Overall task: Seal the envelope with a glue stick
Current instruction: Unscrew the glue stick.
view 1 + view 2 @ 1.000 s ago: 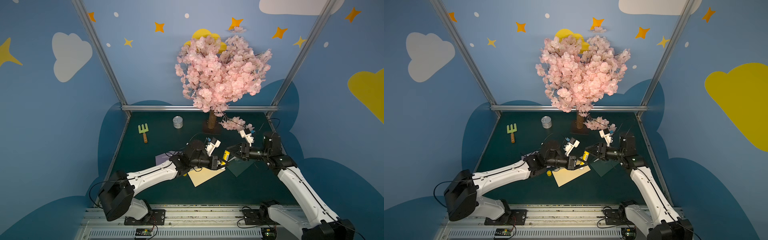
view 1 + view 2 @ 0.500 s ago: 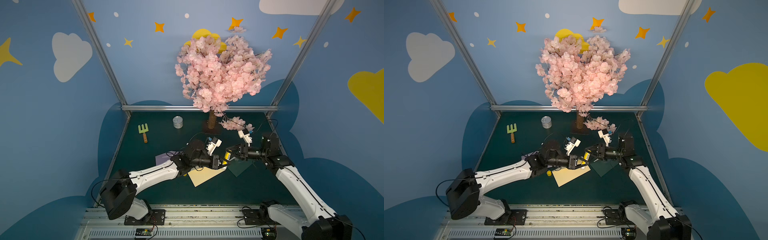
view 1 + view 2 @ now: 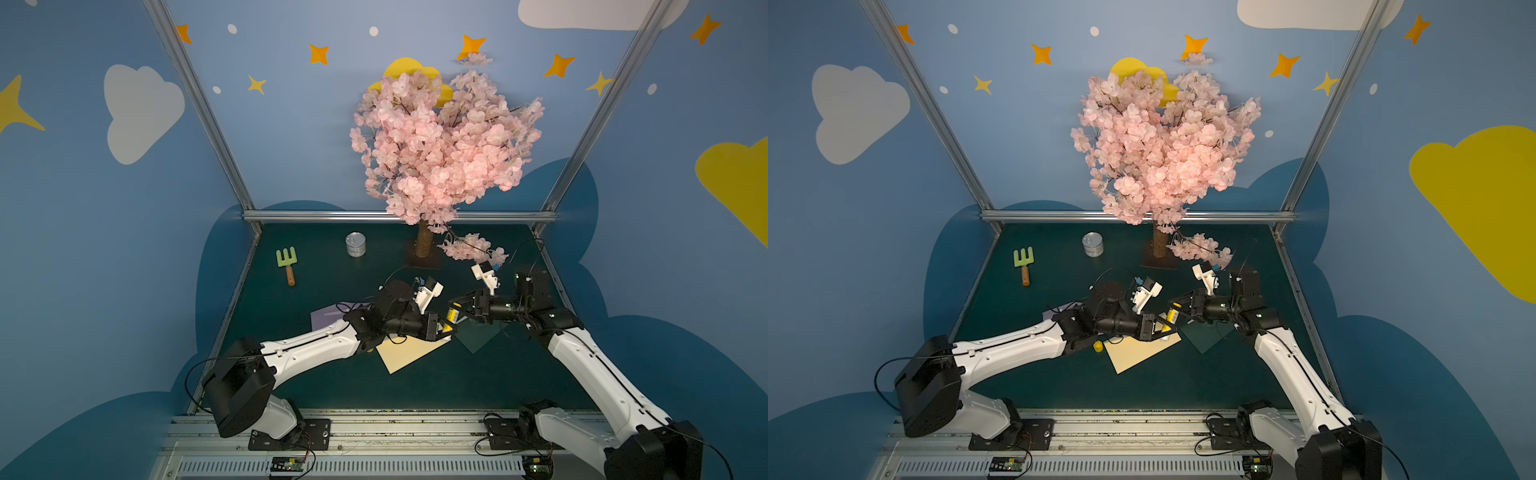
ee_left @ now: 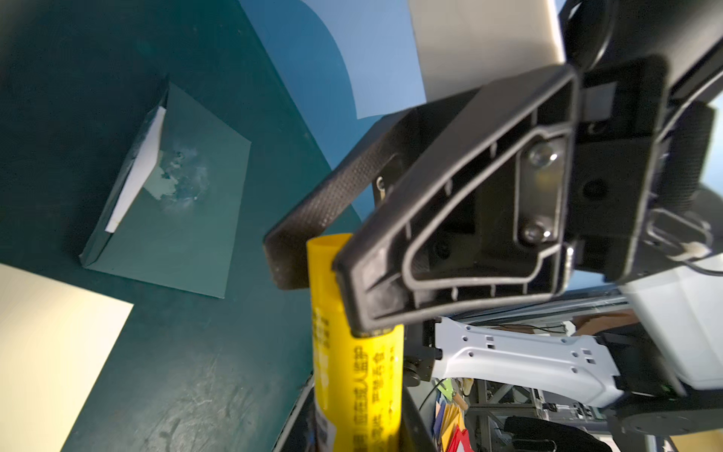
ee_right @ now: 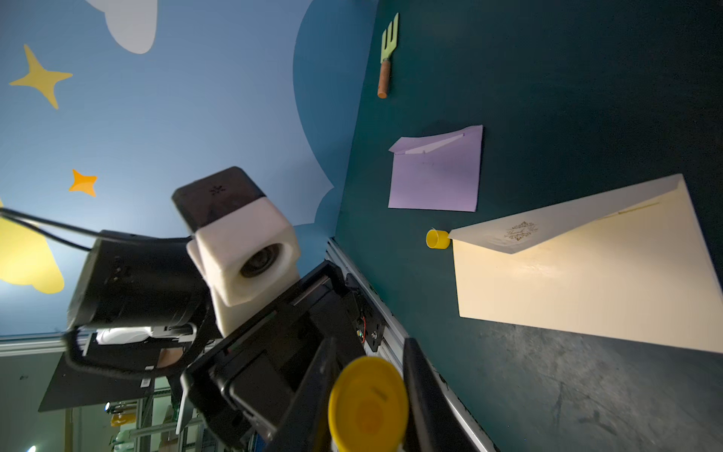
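Only the glue stick's upper end is in my right gripper, so I should open it and grip the body deeper before my left gripper moves away.
The yellow glue stick hangs tilted above the table, held at both ends. My left gripper is shut on its lower part. My right gripper is shut on its upper end, whose round yellow face shows between the fingers. In the left wrist view the right gripper clamps the glue stick. A cream envelope lies under the left gripper with its flap open. A small yellow cap stands at the flap's tip.
A dark green envelope with smears on it lies below the right gripper. A purple envelope lies left, partly under the left arm. A toy rake, a tin can and a blossom tree stand at the back.
My right gripper has slid a little left onto the glue stick's upper end and its jaws have shut on it. The left gripper keeps its hold and has hardly moved.
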Controlling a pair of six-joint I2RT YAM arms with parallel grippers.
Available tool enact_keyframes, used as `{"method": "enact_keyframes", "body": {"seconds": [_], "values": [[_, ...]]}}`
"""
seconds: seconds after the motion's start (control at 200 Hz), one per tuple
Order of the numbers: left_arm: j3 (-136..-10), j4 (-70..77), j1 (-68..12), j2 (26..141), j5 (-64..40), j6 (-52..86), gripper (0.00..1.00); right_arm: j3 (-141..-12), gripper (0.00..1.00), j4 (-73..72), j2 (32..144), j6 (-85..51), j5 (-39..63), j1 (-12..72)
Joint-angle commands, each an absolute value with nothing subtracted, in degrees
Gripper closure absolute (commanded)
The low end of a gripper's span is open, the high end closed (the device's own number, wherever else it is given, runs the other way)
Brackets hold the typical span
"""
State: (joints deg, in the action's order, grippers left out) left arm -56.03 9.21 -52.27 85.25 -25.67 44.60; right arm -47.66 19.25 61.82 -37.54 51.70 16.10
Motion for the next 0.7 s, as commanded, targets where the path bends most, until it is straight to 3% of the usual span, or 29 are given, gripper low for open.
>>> {"method": "enact_keyframes", "body": {"seconds": [0.0,0.17,0.285,0.395,0.451,0.531,0.596,0.696], "values": [[-59.20,-0.34,-53.12,86.33,-17.50,39.16,0.97,-49.87,0.94,26.15,63.55,-34.67,42.49,17.07],[-63.09,-8.28,-55.19,89.06,-6.87,37.11,0.97,-50.87,1.00,27.85,66.04,-36.67,33.47,19.69],[-66.35,-14.60,-56.58,91.23,-0.45,36.38,0.97,-52.01,0.96,28.98,66.60,-38.39,27.89,20.98],[-66.19,-13.21,-56.43,91.35,-3.97,35.71,0.97,-52.50,0.78,27.91,65.46,-37.36,29.32,20.89],[-65.64,-11.13,-56.19,90.82,-7.53,35.66,0.97,-52.73,0.57,27.42,64.77,-36.51,31.90,20.29],[-64.45,-7.04,-55.66,89.71,-12.84,36.35,0.97,-52.02,0.40,24.93,63.62,-36.13,37.87,18.90],[-63.21,-3.20,-55.30,88.60,-18.26,37.42,0.97,-50.92,0.35,21.90,62.62,-36.60,42.71,17.69],[-60.51,4.17,-54.53,86.75,-24.54,39.86,0.97,-48.18,0.36,14.96,61.12,-39.29,50.53,15.94]]}}
